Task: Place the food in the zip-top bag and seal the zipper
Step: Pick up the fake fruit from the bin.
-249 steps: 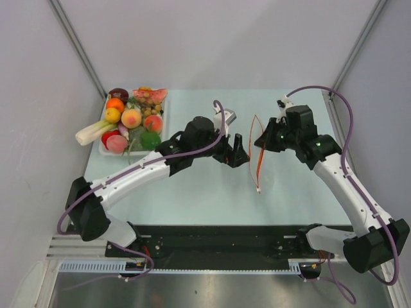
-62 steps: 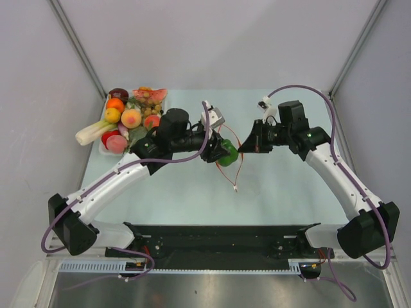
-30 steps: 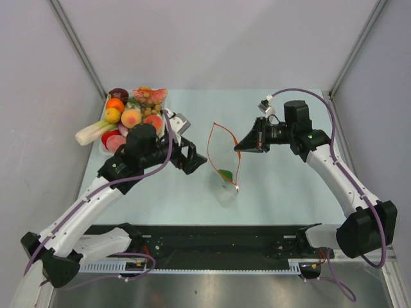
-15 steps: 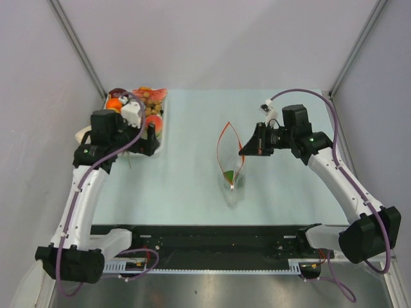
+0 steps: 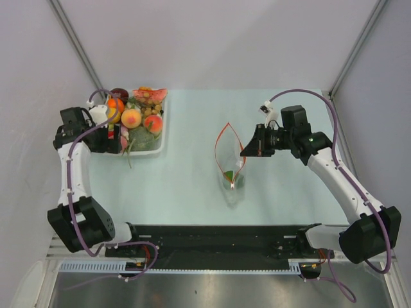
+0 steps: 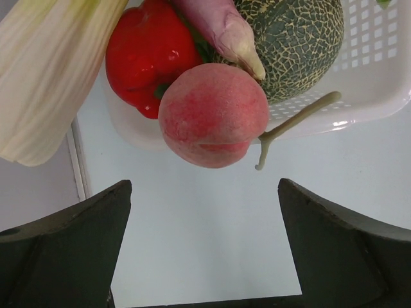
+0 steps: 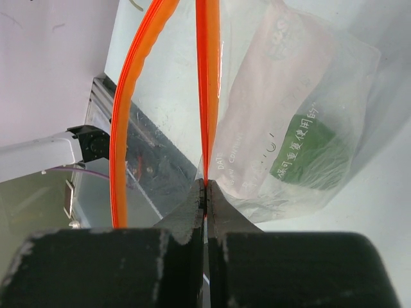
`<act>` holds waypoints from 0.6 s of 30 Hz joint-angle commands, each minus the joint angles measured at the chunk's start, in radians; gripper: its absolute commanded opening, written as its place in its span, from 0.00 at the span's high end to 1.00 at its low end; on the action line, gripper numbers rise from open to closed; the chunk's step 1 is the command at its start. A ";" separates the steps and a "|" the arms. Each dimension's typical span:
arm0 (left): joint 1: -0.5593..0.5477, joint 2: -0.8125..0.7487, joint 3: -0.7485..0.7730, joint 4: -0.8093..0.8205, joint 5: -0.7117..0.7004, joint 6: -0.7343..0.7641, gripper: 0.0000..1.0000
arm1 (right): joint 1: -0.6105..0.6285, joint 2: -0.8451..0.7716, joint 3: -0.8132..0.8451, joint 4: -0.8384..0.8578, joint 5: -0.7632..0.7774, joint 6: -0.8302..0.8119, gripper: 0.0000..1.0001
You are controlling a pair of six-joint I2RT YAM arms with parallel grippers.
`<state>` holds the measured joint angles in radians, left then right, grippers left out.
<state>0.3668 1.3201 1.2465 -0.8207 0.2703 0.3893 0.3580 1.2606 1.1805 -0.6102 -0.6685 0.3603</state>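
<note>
The pink peach (image 6: 214, 106) is centred in front of the wide-open fingers. My left gripper should now go toward the peach and close around its widest part (image 6: 214, 122).
The clear zip-top bag (image 5: 231, 170) hangs open at mid-table with a green toy food (image 5: 227, 174) inside; the bag also shows in the right wrist view (image 7: 302, 128). My right gripper (image 5: 246, 153) is shut on one side of the red-orange zipper (image 7: 207, 83) and holds it up; its fingertips (image 7: 206, 192) pinch the strip. My left gripper (image 5: 115, 142) is open and empty at the tray's near left corner. In its wrist view (image 6: 204, 192) a pink peach (image 6: 213, 115), a red pepper (image 6: 146, 54) and a netted melon (image 6: 295, 38) lie just ahead.
A white tray (image 5: 162, 133) at the back left holds several toy fruits and vegetables; pale celery (image 5: 85, 133) sticks out past its left side. Grey walls enclose the table. The black rail (image 5: 218, 240) runs along the near edge.
My left arm has swung from the bag, where it left the green food, back left to the tray's near left corner. The right gripper still holds the bag, shifted slightly.
</note>
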 commanded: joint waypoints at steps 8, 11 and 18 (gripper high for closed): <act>0.011 0.119 0.074 0.107 0.089 -0.027 0.00 | 0.004 0.011 0.044 0.001 0.020 -0.027 1.00; 0.011 0.146 0.071 0.104 0.116 -0.032 0.00 | 0.004 0.016 0.044 0.003 0.018 -0.029 1.00; 0.009 0.163 0.054 0.117 0.121 -0.010 0.13 | 0.003 0.011 0.036 0.001 0.020 -0.027 1.00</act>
<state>0.3691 1.4906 1.2804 -0.7345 0.3538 0.3733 0.3584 1.2758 1.1866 -0.6170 -0.6579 0.3523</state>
